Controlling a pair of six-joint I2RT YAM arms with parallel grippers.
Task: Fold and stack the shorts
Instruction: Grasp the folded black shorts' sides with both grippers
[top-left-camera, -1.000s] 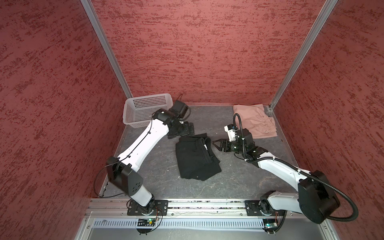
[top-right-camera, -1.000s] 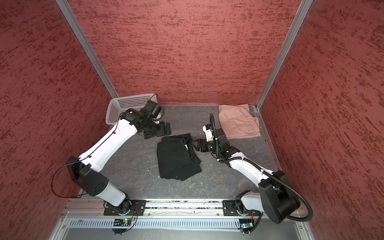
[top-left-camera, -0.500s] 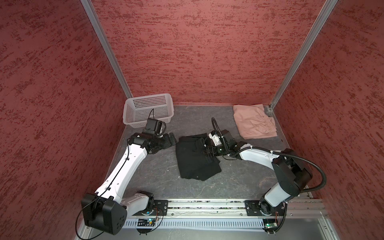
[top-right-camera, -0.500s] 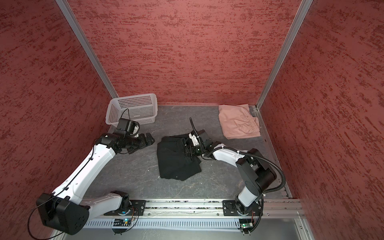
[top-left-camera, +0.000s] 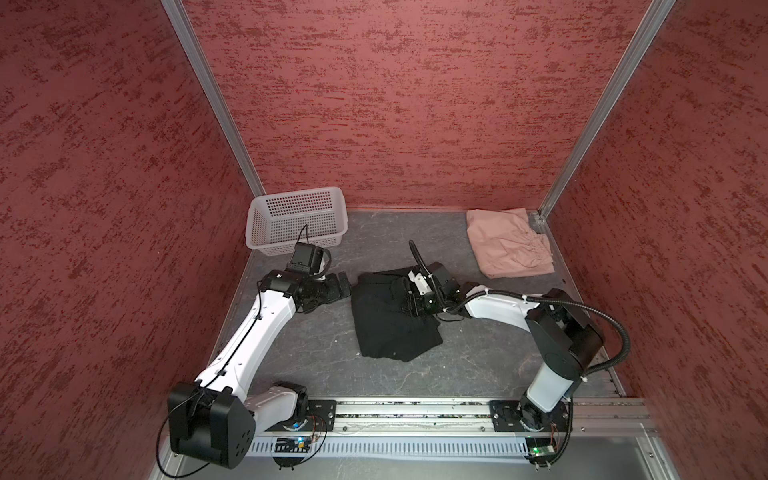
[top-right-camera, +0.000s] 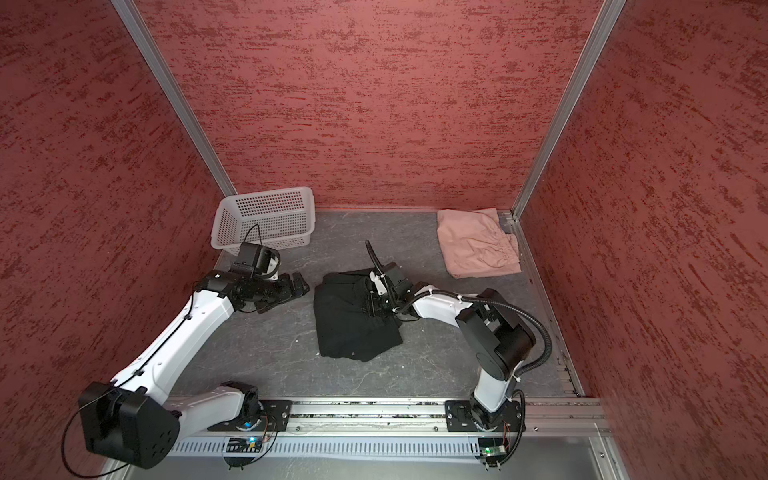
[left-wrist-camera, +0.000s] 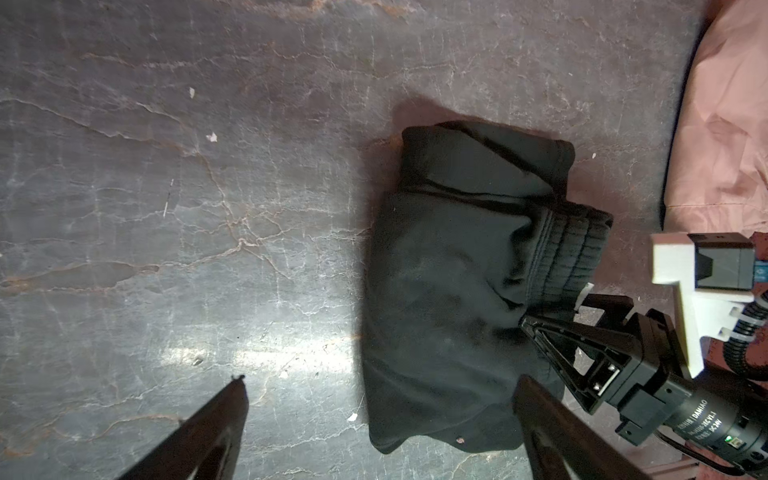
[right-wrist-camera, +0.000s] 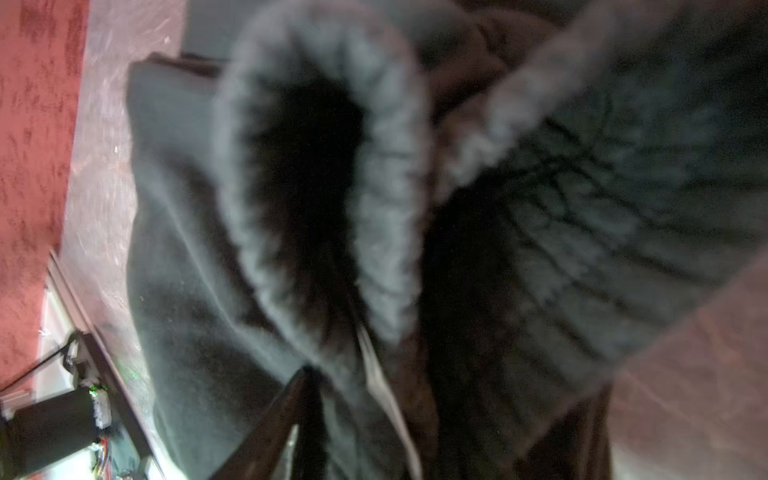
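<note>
The waistband (left-wrist-camera: 566, 254) bunches and gapes at my right gripper, so my right gripper should draw it back while my left gripper steadies the black shorts' opposite edge (top-left-camera: 357, 314).
The black shorts (top-left-camera: 390, 328) (top-right-camera: 353, 328) lie part-folded mid-table, and the left wrist view shows their ribbed waistband (left-wrist-camera: 569, 253) bunched. My right gripper (top-left-camera: 409, 301) (top-right-camera: 372, 304) (right-wrist-camera: 432, 407) is at their right edge, shut on the waistband. Black cloth fills the space between its jaws in the right wrist view. My left gripper (top-left-camera: 345, 286) (top-right-camera: 301, 286) (left-wrist-camera: 380, 380) is open and raised just left of the black shorts, holding nothing. The pink shorts (top-left-camera: 507, 249) (top-right-camera: 478, 249) lie folded in the back right corner.
A white perforated basket (top-left-camera: 297, 220) (top-right-camera: 266, 220) stands at the back left, just behind my left wrist. Red walls close in three sides. A metal rail (top-left-camera: 415, 411) runs along the front edge.
My right gripper moved left onto the black shorts' waistband and its jaws began to close on it. My left arm drew back from the rear and settled left of the shorts, still open.
</note>
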